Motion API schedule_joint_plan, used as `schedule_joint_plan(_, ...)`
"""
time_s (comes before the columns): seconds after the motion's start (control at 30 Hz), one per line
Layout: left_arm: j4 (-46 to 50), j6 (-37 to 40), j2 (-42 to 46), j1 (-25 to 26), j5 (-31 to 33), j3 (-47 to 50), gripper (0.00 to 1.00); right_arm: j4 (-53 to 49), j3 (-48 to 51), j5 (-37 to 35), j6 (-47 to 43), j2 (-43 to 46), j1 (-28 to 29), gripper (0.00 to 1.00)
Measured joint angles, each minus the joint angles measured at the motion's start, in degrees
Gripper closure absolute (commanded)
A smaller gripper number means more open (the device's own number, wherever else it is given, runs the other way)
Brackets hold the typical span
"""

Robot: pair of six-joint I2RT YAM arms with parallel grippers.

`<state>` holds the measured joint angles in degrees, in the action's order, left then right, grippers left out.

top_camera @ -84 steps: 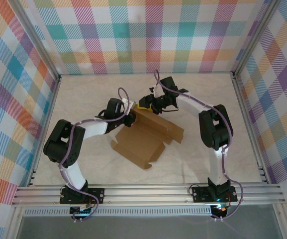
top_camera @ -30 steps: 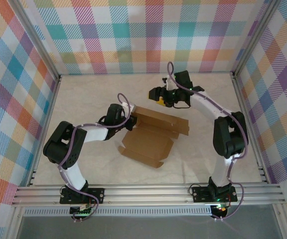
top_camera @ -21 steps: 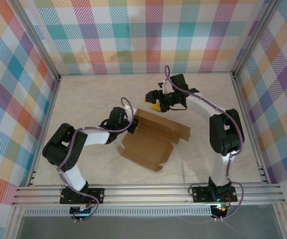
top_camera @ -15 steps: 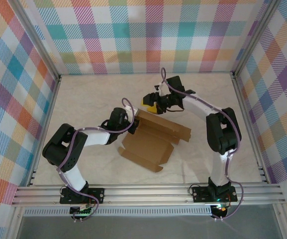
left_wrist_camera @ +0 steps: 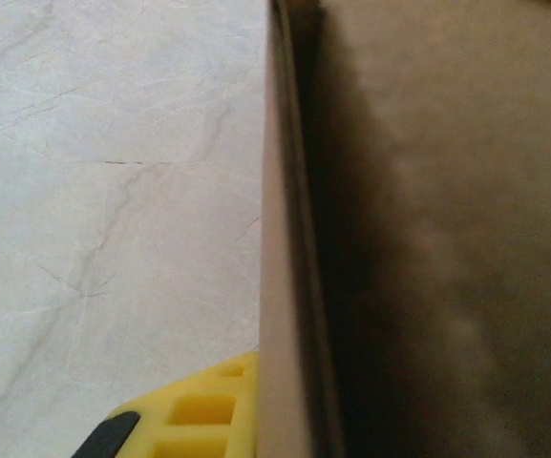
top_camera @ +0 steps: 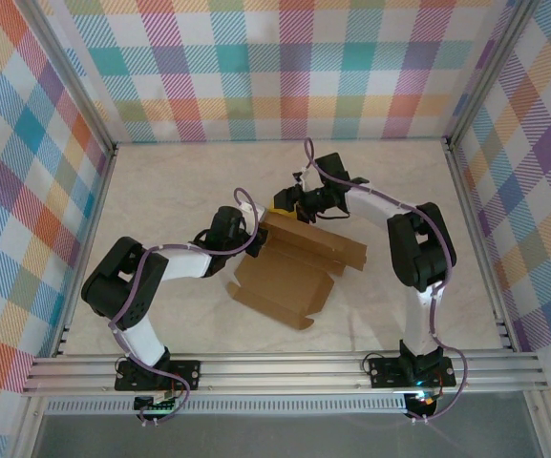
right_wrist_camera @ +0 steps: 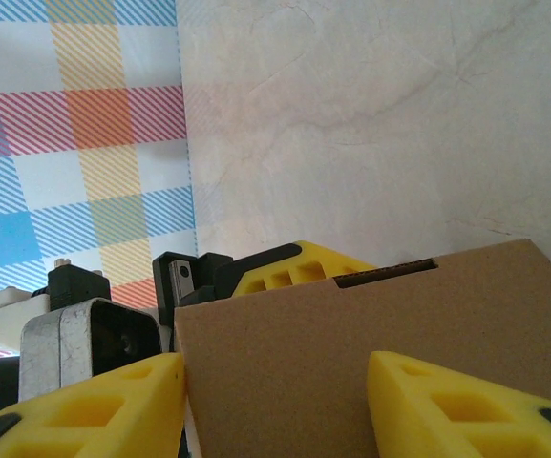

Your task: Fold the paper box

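Note:
I should grip the wall's corner (top_camera: 268,221) with my left gripper and swing the box around, because the paper box's raised side slants with its loose end (top_camera: 355,256) toward the rail.
The paper box (top_camera: 289,277) is a brown cardboard sheet lying part-folded mid-table, with a raised wall along its far side. My left gripper (top_camera: 256,234) is at the wall's left end. In the left wrist view one yellow finger (left_wrist_camera: 199,415) presses flat against the upright cardboard edge (left_wrist_camera: 280,239); the other finger is hidden behind it. My right gripper (top_camera: 283,202) hovers at the box's far-left corner. In the right wrist view its yellow fingers (right_wrist_camera: 94,401) stand apart on either side of an upright cardboard panel (right_wrist_camera: 351,315), with the left gripper's finger (right_wrist_camera: 294,267) behind the panel.
Pale marble tabletop (top_camera: 180,181) surrounds the box, bounded by checked fabric walls (top_camera: 275,67) and aluminium rails (top_camera: 285,367) at the near edge. Both arm bases sit on that rail.
My right gripper has shifted only a little at the box's far-left corner, its jaws narrowing. The left gripper has stayed on the wall's left end.

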<state>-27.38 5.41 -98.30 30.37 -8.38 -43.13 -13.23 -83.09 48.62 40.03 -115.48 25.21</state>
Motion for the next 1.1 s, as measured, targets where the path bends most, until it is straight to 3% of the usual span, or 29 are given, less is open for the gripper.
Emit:
schedule_joint_plan(0.1, -0.02, -0.02, -0.02, 0.0, -0.04, 0.0, 0.85, -0.26, 0.0, -0.02, -0.55, -0.04, 0.0, 0.48)
schedule_joint_plan(0.27, -0.85, -0.79, -0.13, 0.37, 0.17, 1.03, 0.65, -1.03, 0.0, 0.24, -1.75, -0.04, 0.0, 0.49)
schedule_joint_plan(0.33, -1.51, -1.11, -0.15, 0.37, 0.42, 1.88, 0.63, -1.18, 0.0, 0.44, -1.92, -0.04, 0.0, 0.49)
schedule_joint_plan(0.77, -9.2, -3.23, 0.42, 1.05, 1.51, 6.58, 0.65, -1.46, 0.0, 1.88, -1.88, -0.17, 0.0, 0.49)
schedule_joint_plan(1.1, -17.92, -4.61, -0.28, 1.09, 1.44, 8.02, 0.76, -1.66, -0.13, 4.28, -1.88, -0.96, -0.15, 0.5)
